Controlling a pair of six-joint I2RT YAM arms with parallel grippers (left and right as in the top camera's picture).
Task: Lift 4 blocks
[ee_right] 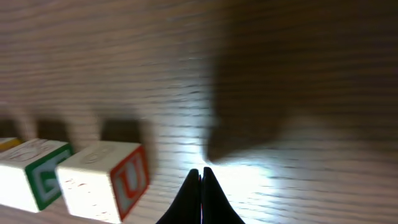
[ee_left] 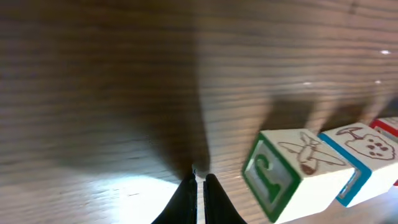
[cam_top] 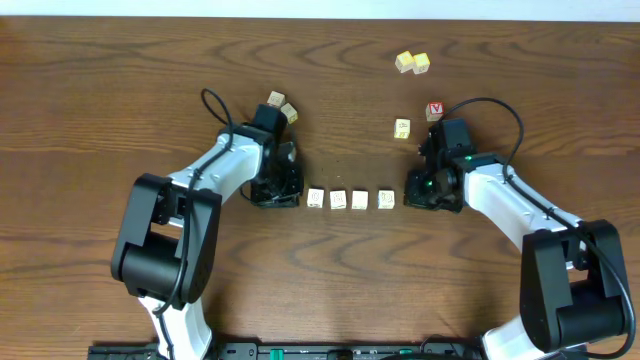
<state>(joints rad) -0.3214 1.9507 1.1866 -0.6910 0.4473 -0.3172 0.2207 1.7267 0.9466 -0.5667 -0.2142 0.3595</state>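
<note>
Gaps split the row of blocks, so my left gripper should brace the green-lettered end block while my right gripper pushes the red-lettered one inward.
The four pale cream blocks lie in a short row on the table: the leftmost block, two middle blocks and the rightmost block. My left gripper is down at the table just left of the row. It is shut on nothing, and the green-lettered end block sits to its right, apart from it. My right gripper is down just right of the row. It is also shut and empty, and the red-lettered end block sits to its left, not touching.
Two cubes lie behind the left arm. Two yellow-topped cubes sit at the far back, right of centre. A red-faced cube and another pale cube lie behind the right gripper. Each arm trails a black cable.
</note>
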